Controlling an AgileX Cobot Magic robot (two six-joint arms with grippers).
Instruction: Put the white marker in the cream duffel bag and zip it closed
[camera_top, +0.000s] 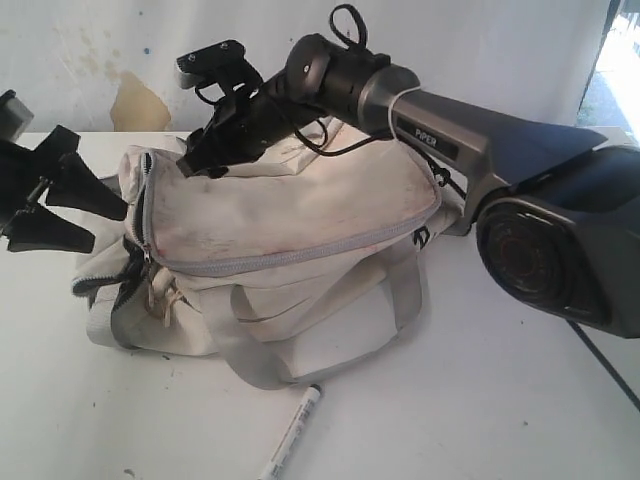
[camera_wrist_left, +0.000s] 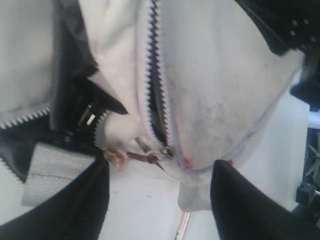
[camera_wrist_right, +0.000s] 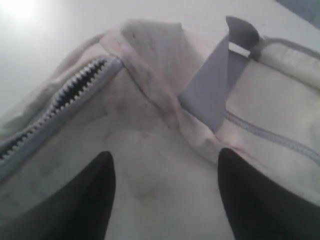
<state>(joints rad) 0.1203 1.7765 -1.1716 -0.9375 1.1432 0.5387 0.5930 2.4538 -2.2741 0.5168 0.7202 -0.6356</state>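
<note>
The zipper edge (camera_top: 147, 200) gapes loose above the brown pull cord (camera_top: 151, 291), so my left gripper should steady that edge while my right gripper reaches down for the cord.
The cream duffel bag (camera_top: 290, 215) lies on the white table, and the zipper (camera_top: 137, 215) at its left end gapes over dark lining. The white marker (camera_top: 291, 432) lies on the table in front of the bag, apart from both grippers. My left gripper (camera_top: 110, 228) is open beside the bag's left end. In the left wrist view the left gripper (camera_wrist_left: 161, 170) is empty, just short of the zipper slider and its brown pull cord (camera_wrist_left: 145, 157). My right gripper (camera_top: 205, 165) hovers open over the bag's top left corner. The right gripper (camera_wrist_right: 166, 155) has only cream fabric (camera_wrist_right: 160, 125) between its fingers.
Grey webbing handles (camera_top: 250, 360) loop out in front of the bag toward the marker. A grey strap (camera_wrist_right: 210, 95) crosses the fabric ahead of the right gripper. The right arm (camera_top: 480, 150) stretches over the bag from the right. A stained wall (camera_top: 140, 100) rises behind the table.
</note>
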